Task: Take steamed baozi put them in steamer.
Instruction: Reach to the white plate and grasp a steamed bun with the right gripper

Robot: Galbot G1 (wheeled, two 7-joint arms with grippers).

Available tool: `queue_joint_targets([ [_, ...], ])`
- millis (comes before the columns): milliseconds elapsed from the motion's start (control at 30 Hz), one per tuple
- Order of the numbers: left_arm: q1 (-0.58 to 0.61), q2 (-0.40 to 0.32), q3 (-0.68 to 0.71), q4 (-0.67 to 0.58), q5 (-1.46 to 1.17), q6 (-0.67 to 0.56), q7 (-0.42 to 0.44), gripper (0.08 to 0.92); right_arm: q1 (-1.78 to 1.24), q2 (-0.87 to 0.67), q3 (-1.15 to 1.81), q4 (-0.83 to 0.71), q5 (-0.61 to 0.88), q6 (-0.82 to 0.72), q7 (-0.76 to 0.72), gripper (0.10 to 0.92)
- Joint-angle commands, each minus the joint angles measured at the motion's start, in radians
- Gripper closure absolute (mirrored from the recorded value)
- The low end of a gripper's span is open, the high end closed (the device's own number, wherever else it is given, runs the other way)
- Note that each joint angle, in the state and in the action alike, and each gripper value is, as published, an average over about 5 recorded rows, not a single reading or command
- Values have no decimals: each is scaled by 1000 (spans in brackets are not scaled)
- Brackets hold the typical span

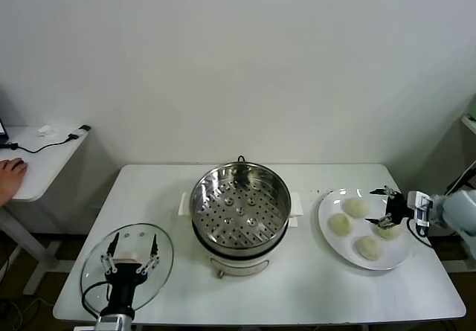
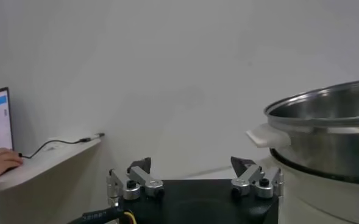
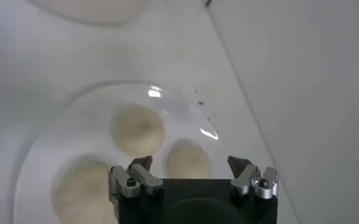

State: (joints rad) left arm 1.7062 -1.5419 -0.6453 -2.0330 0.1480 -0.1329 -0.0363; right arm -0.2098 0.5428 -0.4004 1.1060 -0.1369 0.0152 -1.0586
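Note:
The far baozi [image 1: 356, 207] has clear gaps [image 1: 362, 227] between it and its neighbours, so it should come off the plate on its own when I lift it.
The steamer [image 1: 239, 204], a shiny steel basket with a perforated floor on a white pot base, stands at the table's middle and holds nothing. Four cream-white baozi lie on a white plate [image 1: 325, 206] to its right: one at the far side [image 1: 355, 207], one on the left [image 1: 340, 225], one at the near side [image 1: 370, 248] and one on the right [image 1: 387, 230]. My right gripper [image 1: 379, 206] is open and hovers just above the plate's right side. In the right wrist view it [image 3: 190, 163] is empty, with one baozi [image 3: 188, 155] lying between and beyond its fingertips. Two more baozi [image 3: 138, 129] [image 3: 81, 189] lie beside it.
My left gripper [image 1: 132, 255] is open and parked over a round glass lid [image 1: 111, 279] at the table's front left; in its wrist view [image 2: 191, 164] the steamer's rim [image 2: 325, 115] is close by. A side desk [image 1: 37, 160] with a cable and a person's hand stands at the far left.

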Motion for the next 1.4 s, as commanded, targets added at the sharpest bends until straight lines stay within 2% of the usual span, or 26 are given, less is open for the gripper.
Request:
queue_joint_targets([
  [33, 0, 2, -1, 1, 1, 1, -1, 177, 426, 64, -435, -248, -100, 48, -173, 203],
  [200, 4, 4, -9, 5, -1, 0, -1, 177, 419, 185, -455, -353, -135, 73, -173, 203],
  [500, 3, 7, -28, 16, -3, 5, -2, 177, 256, 345, -264, -475, -163, 90, -135, 203],
  [800, -2, 9, -34, 26, 0, 12, 0, 177, 212, 414, -194, -554, -208, 129, -106, 203],
  [1067, -6, 10, -35, 39, 3, 10, 1, 177, 204, 464, -96, -645, -346, 190, -77, 203],
  [1333, -9, 11, -38, 42, 4, 11, 1, 177, 189, 490, -63, -660, -355, 187, -83, 208],
  [1400, -7, 11, -40, 41, 5, 11, 0, 177, 190, 492, -61, -660, -355, 186, -90, 233],
])
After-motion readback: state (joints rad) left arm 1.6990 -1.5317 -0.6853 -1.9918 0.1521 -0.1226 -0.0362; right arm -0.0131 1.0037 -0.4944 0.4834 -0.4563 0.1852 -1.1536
